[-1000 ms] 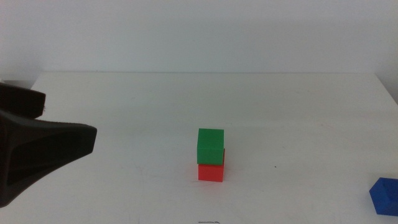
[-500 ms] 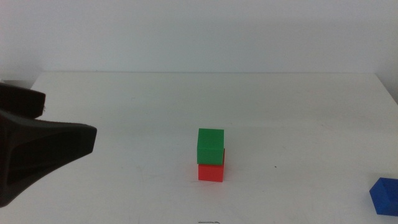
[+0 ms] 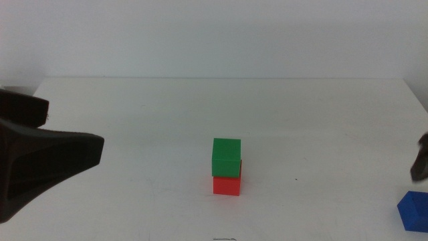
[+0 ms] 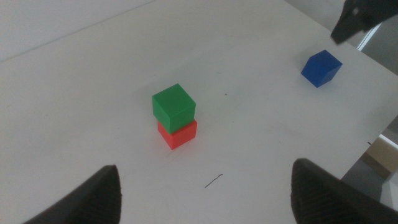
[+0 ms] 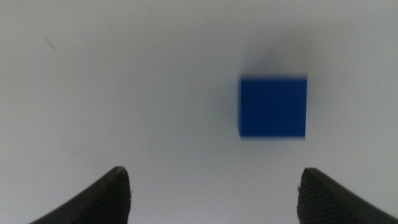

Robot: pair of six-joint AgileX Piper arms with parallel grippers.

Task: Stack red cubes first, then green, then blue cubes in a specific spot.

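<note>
The blue cube [image 5: 272,107] is free but still off to one side of the gap between my right gripper's open fingers, so I need to shift over to it as I keep going down until its sides [image 5: 305,107] are between them.
The green cube [image 3: 226,156] sits on the red cube [image 3: 227,185] near the table's middle, turned slightly askew on it. The same green cube [image 4: 173,104] and red cube [image 4: 178,134] show in the left wrist view. The blue cube [image 3: 413,211] lies alone at the front right corner. My right gripper [image 5: 214,199] hangs open over the blue cube [image 5: 273,106], which is off to one side of the gap. Only a dark tip of the right gripper [image 3: 421,158] shows in the middle view. My left gripper [image 4: 205,199] waits open at the table's left, well short of the stack.
The white table's right edge [image 4: 348,158] runs close to the blue cube [image 4: 321,68]. A short dark mark [image 4: 214,181] lies on the tabletop in front of the stack.
The right gripper's tip has entered the middle view at the right edge, above the blue cube. The cubes and the left arm have not moved.
</note>
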